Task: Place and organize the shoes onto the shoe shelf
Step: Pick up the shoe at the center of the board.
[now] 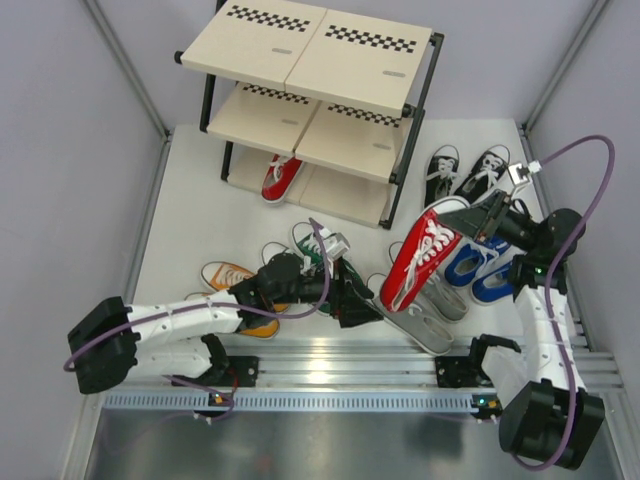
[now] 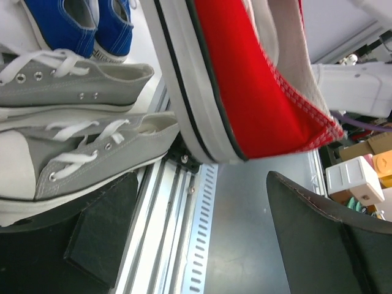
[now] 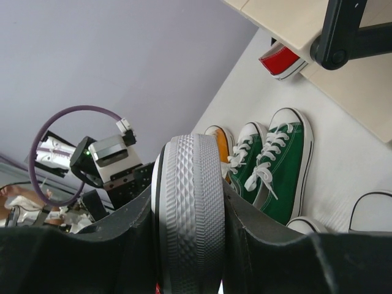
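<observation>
The red shoe is held by my right gripper at its toe [image 1: 449,206], the end that has to go into the shelf, so my left gripper should take hold of the shoe's heel [image 1: 396,299].
A red shoe [image 1: 420,262] hangs tilted above the floor, heel down, and my right gripper [image 1: 490,222] is shut on its toe end. In the right wrist view its grey ribbed sole [image 3: 190,208] fills the gap between my right gripper [image 3: 190,202] fingers. My left gripper [image 1: 352,296] stands open just left of that shoe's heel. In the left wrist view the red shoe [image 2: 257,92] floats above my left gripper [image 2: 202,214], with nothing between its fingers [image 2: 324,239]. The other red shoe [image 1: 281,178] lies on the bottom tier of the shoe shelf [image 1: 310,45].
On the floor sit green shoes [image 1: 310,245], orange shoes [image 1: 225,273], grey shoes [image 1: 430,312], blue shoes [image 1: 480,270] and black shoes [image 1: 440,170]. The grey shoes [image 2: 79,159] lie close to my left finger. An aluminium rail [image 1: 340,365] runs along the near edge.
</observation>
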`<state>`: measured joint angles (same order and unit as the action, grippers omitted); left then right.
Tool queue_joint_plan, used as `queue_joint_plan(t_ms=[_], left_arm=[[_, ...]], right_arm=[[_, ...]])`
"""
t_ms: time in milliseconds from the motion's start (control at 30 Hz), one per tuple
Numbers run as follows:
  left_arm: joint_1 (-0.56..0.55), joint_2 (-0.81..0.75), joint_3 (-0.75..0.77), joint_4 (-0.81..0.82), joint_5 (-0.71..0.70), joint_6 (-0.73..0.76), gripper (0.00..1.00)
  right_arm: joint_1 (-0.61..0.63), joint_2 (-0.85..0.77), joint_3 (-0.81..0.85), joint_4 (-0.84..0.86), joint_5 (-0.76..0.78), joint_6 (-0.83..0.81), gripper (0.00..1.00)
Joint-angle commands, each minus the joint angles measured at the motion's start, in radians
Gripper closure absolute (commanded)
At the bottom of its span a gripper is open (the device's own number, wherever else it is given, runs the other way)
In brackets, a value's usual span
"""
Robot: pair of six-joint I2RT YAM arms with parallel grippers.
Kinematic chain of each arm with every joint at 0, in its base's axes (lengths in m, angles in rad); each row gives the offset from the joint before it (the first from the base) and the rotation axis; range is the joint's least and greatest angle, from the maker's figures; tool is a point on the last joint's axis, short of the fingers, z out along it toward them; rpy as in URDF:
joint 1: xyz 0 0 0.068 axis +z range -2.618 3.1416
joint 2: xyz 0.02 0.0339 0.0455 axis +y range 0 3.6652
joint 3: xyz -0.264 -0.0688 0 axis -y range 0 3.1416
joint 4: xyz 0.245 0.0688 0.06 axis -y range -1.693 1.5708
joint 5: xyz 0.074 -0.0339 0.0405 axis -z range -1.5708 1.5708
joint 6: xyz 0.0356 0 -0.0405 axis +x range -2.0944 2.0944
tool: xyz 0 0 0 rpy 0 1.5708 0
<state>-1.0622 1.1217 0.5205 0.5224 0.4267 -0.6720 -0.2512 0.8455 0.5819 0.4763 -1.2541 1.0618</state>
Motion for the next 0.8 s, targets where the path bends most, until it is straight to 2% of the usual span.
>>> queue_joint_plan(t_ms=[0,233,300,433,533,767], left_arm=[[-0.007,0.047,0.078,0.148,0.011,-0.023,0.08],[-0.016,0.128,0.151,0.218,-0.023,-0.070,0.06],[-0.016,0.128,0.147,0.237,-0.058,-0.093,0.06],[-0.016,0.092,0.099,0.321,-0.062,-0.153,0.06],[-0.016,0.067,0.087,0.324,-0.043,-0.167,0.06],[-0.021,0.085,0.107,0.344,-0.016,-0.216,0.06]], right_arm=[[-0.010,-0.002,-0.002,0.131,0.025,0.099,1.00],[-0.005,-0.023,-0.016,0.117,0.036,0.089,1.00],[-0.006,-0.026,-0.017,0.111,0.039,0.080,1.00],[-0.011,-0.029,-0.019,0.085,0.048,0.063,1.00],[-0.019,-0.026,-0.019,0.091,0.053,0.067,1.00],[-0.033,-0.002,-0.030,0.176,0.068,0.135,1.00]])
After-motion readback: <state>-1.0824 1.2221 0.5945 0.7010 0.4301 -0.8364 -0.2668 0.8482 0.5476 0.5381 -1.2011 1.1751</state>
